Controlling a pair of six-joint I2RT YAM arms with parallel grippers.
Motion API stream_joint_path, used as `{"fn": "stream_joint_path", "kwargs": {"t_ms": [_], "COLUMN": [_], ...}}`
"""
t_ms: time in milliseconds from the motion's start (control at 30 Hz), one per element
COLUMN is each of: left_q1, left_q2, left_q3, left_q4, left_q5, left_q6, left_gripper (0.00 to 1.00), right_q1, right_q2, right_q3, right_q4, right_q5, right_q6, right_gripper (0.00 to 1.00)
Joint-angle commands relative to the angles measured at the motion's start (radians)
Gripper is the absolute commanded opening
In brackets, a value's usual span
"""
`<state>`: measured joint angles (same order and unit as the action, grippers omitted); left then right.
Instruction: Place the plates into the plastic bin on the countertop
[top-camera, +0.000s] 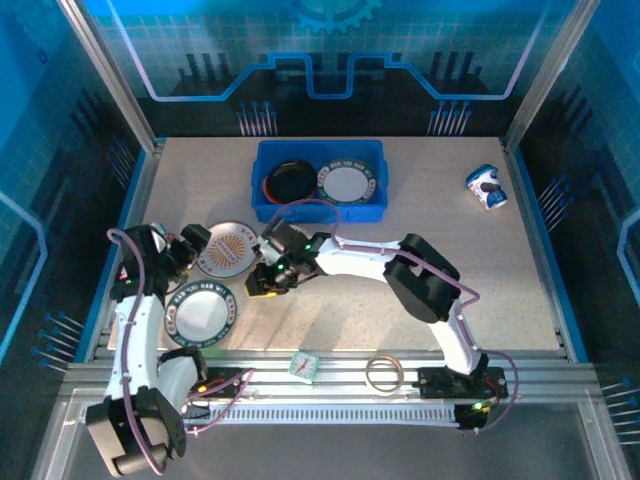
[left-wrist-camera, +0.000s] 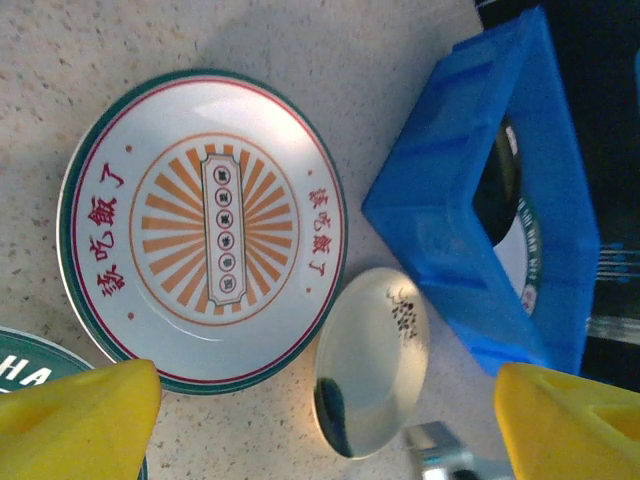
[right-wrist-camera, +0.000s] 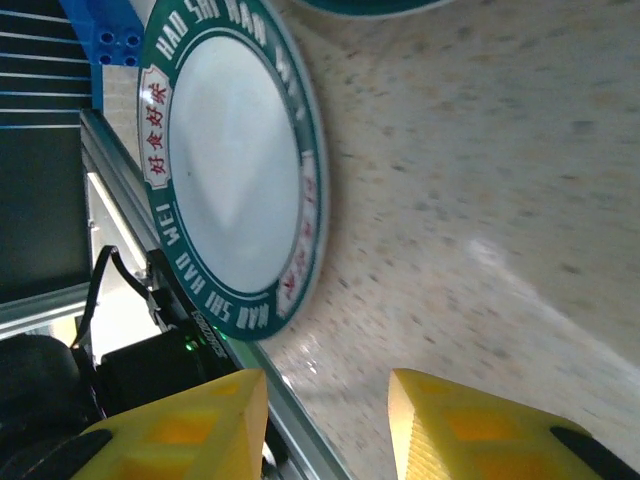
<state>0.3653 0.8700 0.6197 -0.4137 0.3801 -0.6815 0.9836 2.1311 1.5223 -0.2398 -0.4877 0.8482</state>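
The white plate in the bin (top-camera: 347, 181) has a green rim that matches. The green-rimmed plate (top-camera: 200, 314) should therefore fit flat on top when I lower it.
The blue plastic bin (top-camera: 318, 207) stands at the back middle of the countertop (top-camera: 470, 270) and holds a black plate with an orange-red rim (top-camera: 290, 183) and a white plate with a green rim (top-camera: 347, 183). A sunburst plate (left-wrist-camera: 205, 230) lies in front of the bin (left-wrist-camera: 450, 240), with a small cream plate (left-wrist-camera: 375, 360) beside it. My left gripper (left-wrist-camera: 320, 430) is open wide, close to the sunburst plate and touching nothing. My right gripper (right-wrist-camera: 325, 420) is open over bare countertop beside a green-rimmed plate (right-wrist-camera: 230, 170) (top-camera: 200, 312), which also lies near the left arm.
A white and blue object (top-camera: 487, 186) lies at the back right. A ring of tape (top-camera: 382, 375) and a small green thing (top-camera: 304, 366) rest on the front rails. The right arm (top-camera: 400, 265) arches across the middle of the countertop.
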Motion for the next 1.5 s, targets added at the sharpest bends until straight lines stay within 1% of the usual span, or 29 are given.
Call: {"fn": "stream_joint_path", "kwargs": {"t_ms": [0,167,333,700,900,1033,1133,1233,1300,1333,1467], "left_q1": [0.037,0.08,0.096,0.1,0.101,0.101,0.101,0.102,0.101,0.101,0.101], "left_q2": [-0.032,-0.057,-0.055,-0.046,-0.05,-0.06,-0.069,-0.07,-0.071,-0.071,-0.075], "left_q3": [-0.019,-0.038,-0.046,-0.086,-0.109,-0.123,-0.121,-0.12,-0.119,-0.117,-0.099], "left_q4": [-0.023,-0.02,0.0,0.052,0.059,0.059,0.045,0.047,0.049,0.046,0.03], "left_q5": [0.072,0.105,0.131,0.148,0.148,0.152,0.149,0.152,0.152,0.153,0.172], "left_q6": [-0.009,-0.005,-0.006,-0.006,-0.007,-0.009,0.002,0.001,0.003,0.006,0.027], "left_gripper": [0.88,0.88,0.89,0.89,0.89,0.89,0.89,0.89,0.89,0.89,0.89], "right_q1": [0.037,0.044,0.049,0.054,0.061,0.064,0.064,0.058,0.054,0.05,0.036], "right_q2": [0.049,0.093,0.147,0.237,0.277,0.3,0.295,0.282,0.266,0.252,0.171], "right_q3": [0.043,0.078,0.101,0.133,0.188,0.229,0.222,0.206,0.192,0.179,0.131], "right_q4": [0.028,0.021,0.038,0.15,0.123,0.092,0.079,0.082,0.077,0.076,0.055], "right_q5": [-0.016,-0.012,-0.032,-0.068,-0.08,-0.081,-0.072,-0.068,-0.062,-0.059,-0.049], "right_q6": [0.079,0.087,0.1,0.167,0.158,0.145,0.137,0.132,0.123,0.118,0.086], "right_gripper": [0.33,0.32,0.32,0.31,0.3,0.25,0.2,0.11,0.02,0.0,0.0]}}
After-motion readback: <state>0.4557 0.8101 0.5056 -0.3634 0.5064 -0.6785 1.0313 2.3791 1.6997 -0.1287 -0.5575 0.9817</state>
